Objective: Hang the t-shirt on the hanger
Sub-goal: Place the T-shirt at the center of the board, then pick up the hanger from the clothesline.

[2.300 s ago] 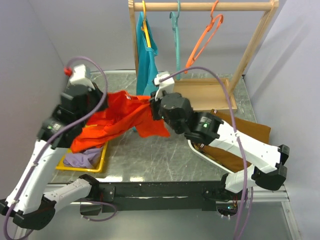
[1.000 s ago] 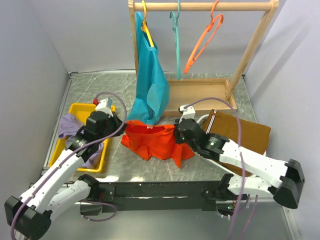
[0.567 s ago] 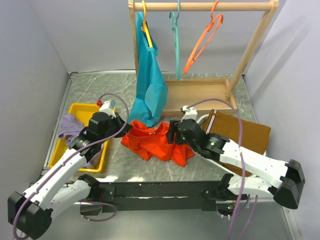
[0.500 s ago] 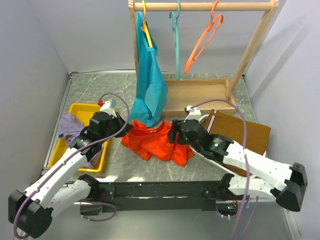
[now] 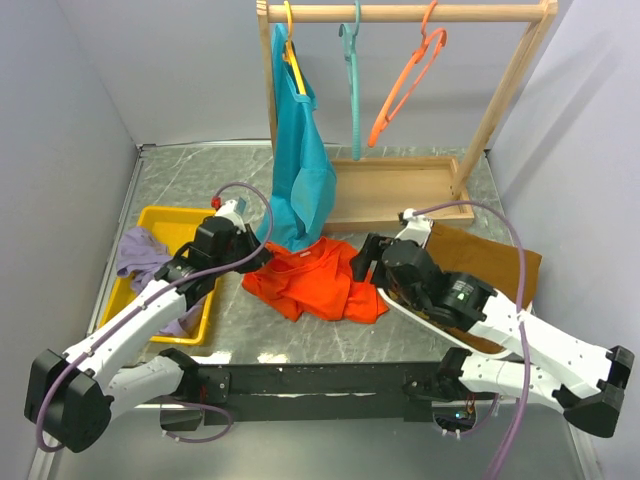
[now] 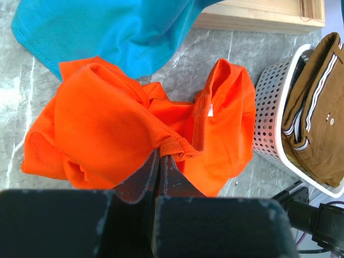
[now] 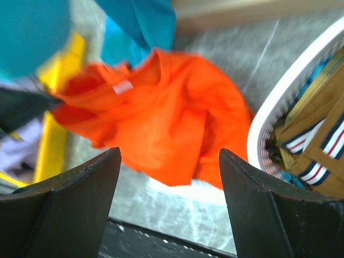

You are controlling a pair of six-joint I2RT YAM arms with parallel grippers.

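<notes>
The orange hanger is hanging at a slant on the rail (image 5: 416, 58), so my right gripper should leave the t-shirt and take hold of the hanger's arm (image 5: 394, 98) while my left gripper keeps holding the t-shirt's collar.
The orange-red t-shirt (image 5: 315, 282) lies crumpled on the table (image 5: 400, 225) in front of the rack. My left gripper (image 5: 262, 260) is shut on a collar fold at the shirt's left edge (image 6: 177, 148). In the left wrist view the shirt (image 6: 107, 123) spreads out beyond the pinched fold. My right gripper (image 5: 362, 260) hovers open at the shirt's right side, holding nothing; its wrist view shows the shirt (image 7: 161, 118) below the spread fingers (image 7: 86, 188). The orange hanger (image 5: 405, 85) hangs from the wooden rail (image 5: 400, 12) at the right.
A teal t-shirt (image 5: 300, 170) on a yellow hanger (image 5: 290, 40) hangs down to the orange-red shirt. A teal hanger (image 5: 352, 70) hangs mid-rail. A yellow tray (image 5: 150, 225) with lilac cloth (image 5: 140, 255) sits left. A white basket (image 7: 269, 134) with brown clothes (image 5: 480, 260) sits right.
My right gripper let go of the shirt, opened wide and drew back to the right. The shirt slumped into a looser heap. My left gripper stayed shut and shifted slightly right.
</notes>
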